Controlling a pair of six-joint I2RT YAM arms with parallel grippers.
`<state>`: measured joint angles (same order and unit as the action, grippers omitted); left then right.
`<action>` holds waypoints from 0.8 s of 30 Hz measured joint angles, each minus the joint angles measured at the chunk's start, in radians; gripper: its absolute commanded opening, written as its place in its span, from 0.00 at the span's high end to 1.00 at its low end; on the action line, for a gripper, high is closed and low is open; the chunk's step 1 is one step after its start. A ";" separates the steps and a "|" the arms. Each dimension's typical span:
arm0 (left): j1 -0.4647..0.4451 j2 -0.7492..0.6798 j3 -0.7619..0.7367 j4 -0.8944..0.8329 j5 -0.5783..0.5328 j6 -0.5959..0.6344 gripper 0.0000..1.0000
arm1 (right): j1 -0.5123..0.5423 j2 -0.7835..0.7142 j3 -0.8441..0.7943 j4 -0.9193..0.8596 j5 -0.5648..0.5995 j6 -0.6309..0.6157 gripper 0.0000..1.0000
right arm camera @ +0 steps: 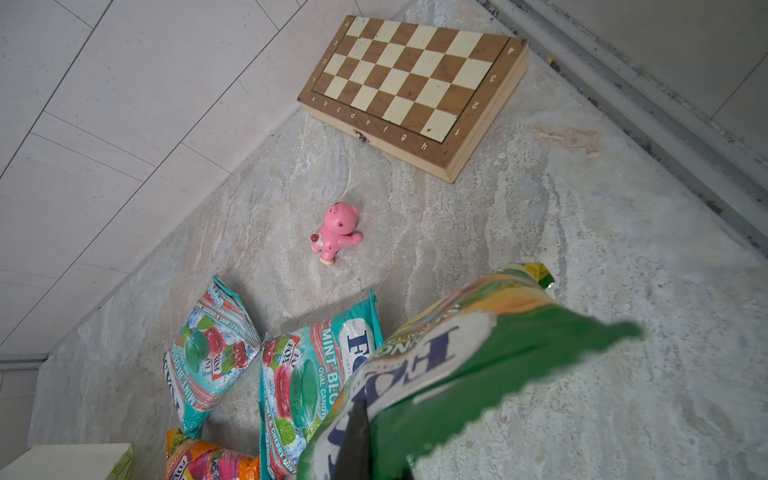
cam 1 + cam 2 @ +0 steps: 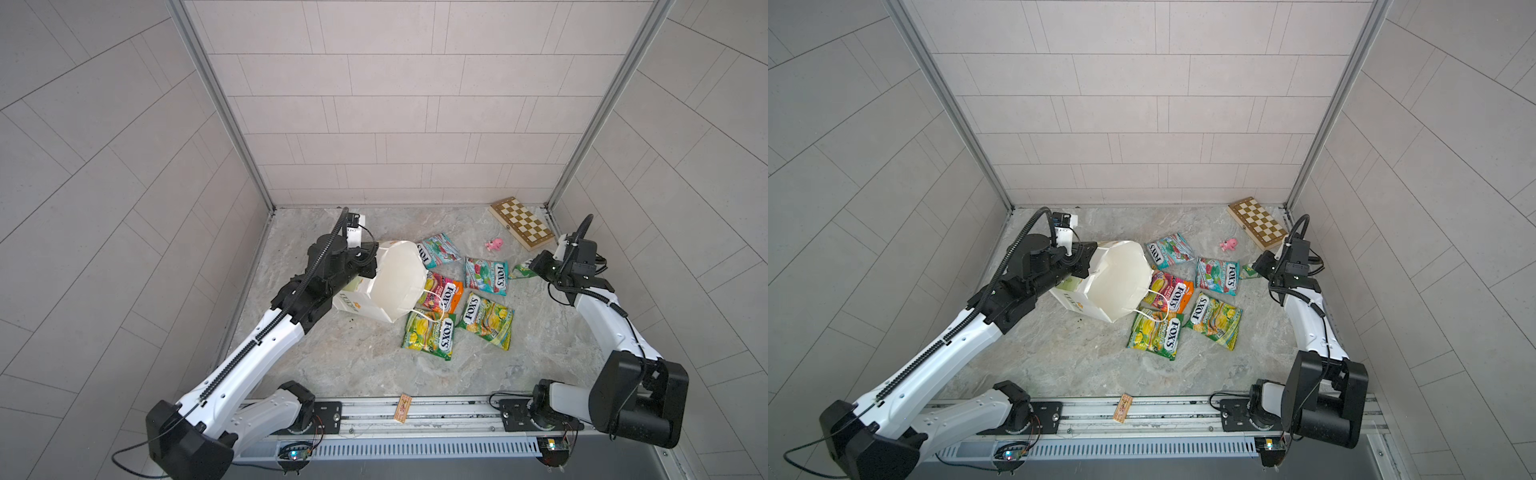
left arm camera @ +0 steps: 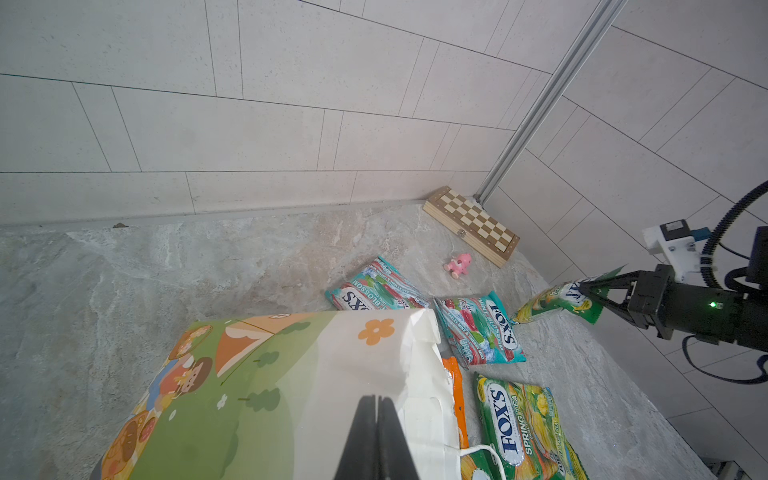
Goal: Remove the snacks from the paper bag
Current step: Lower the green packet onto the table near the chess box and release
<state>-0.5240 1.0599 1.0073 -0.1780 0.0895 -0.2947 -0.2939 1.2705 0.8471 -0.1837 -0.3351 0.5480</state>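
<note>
The green packet (image 2: pixel 522 270) hangs just above open table (image 2: pixel 529 298) next to the other snacks, so the robot's right gripper should keep lowering it a little further, then let go so that it drops flat.
The white paper bag (image 2: pixel 397 280) is tipped over with its open mouth up and to the right, and I see nothing inside it. My left gripper (image 3: pixel 377 398) is shut on the paper bag's white wall next to the floral side print (image 3: pixel 216 390). Several snacks lie on the table beside the mouth: two teal-red packets (image 2: pixel 440 249) (image 2: pixel 486 276), an orange-pink one (image 2: pixel 442 293) and two yellow-green ones (image 2: pixel 430 334) (image 2: pixel 488 320). The bag's cord handle (image 2: pixel 436 297) trails over them. My right gripper (image 1: pixel 365 405) is shut on a green packet (image 1: pixel 478 353), which hangs just above the table at the right (image 2: pixel 524 269).
A checkered wooden board (image 2: pixel 523 222) lies in the back right corner, and a small pink toy (image 2: pixel 494 245) sits in front of it. A small card (image 2: pixel 404 408) rests on the front rail. Walls close in the back and both sides.
</note>
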 measured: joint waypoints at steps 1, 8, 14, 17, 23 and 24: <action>0.000 0.000 0.000 0.000 0.000 0.000 1.00 | -0.004 0.011 -0.002 0.009 -0.003 -0.002 1.00; 0.000 0.000 0.000 0.000 0.000 0.000 1.00 | -0.050 0.037 -0.054 0.058 -0.021 -0.011 0.97; 0.000 0.000 0.000 0.000 0.001 0.000 1.00 | -0.096 0.037 -0.109 0.084 -0.040 -0.013 0.83; 0.000 0.000 0.000 0.000 0.001 0.000 1.00 | -0.117 0.037 -0.133 0.082 -0.046 -0.015 0.75; 0.000 0.000 0.000 0.000 0.001 0.000 1.00 | -0.142 0.032 -0.166 0.051 -0.036 -0.014 0.55; 0.000 0.000 0.000 0.000 0.000 0.000 1.00 | -0.144 0.026 -0.172 0.042 -0.029 -0.014 0.52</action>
<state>-0.5240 1.0603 1.0073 -0.1780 0.0898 -0.2947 -0.4381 1.2968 0.6754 -0.1413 -0.3645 0.5343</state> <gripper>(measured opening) 0.058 0.443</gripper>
